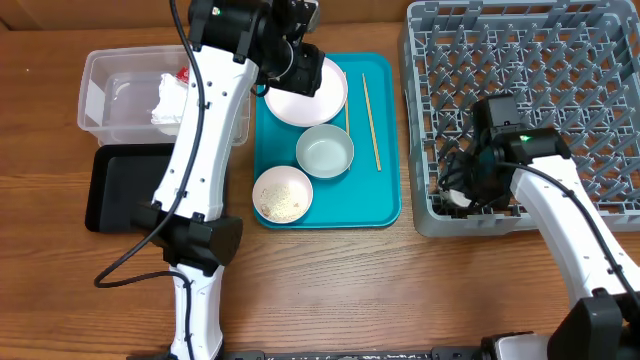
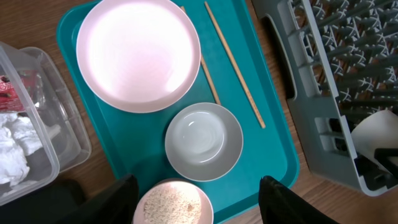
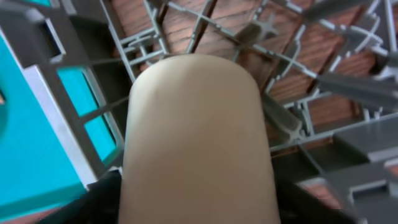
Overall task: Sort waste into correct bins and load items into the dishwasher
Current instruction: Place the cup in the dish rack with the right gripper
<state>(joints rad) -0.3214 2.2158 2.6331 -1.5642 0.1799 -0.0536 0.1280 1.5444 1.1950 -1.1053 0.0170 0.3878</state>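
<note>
The small pink bowl has rice scraps (image 1: 283, 199) in it, so the robot's left gripper should take its rim (image 1: 308, 207) and tip the scraps into the black tray before it loads the bowl.
High over the teal tray (image 2: 273, 155), my left gripper (image 2: 199, 208) stands open and empty. Below it lie a pale pink plate (image 2: 138, 53), a pale bowl (image 2: 204, 141), a small pink bowl of rice scraps (image 2: 174, 202) and two wooden chopsticks (image 2: 233, 62). The clear tub (image 1: 105, 95) holds the white napkin (image 1: 168, 100) and the red wrapper (image 1: 183, 73). The black tray (image 1: 120, 185) lies in front of it. My right gripper (image 1: 462, 190) is in the front left corner of the grey dish rack (image 1: 560, 80). Its fingers flank the small white cup (image 3: 196, 143); whether they still press on it does not show.
The tub and black tray sit left of the teal tray, and the dish rack stands right of it. My left arm (image 1: 205, 130) stretches from the front edge over the black tray and the tub.
</note>
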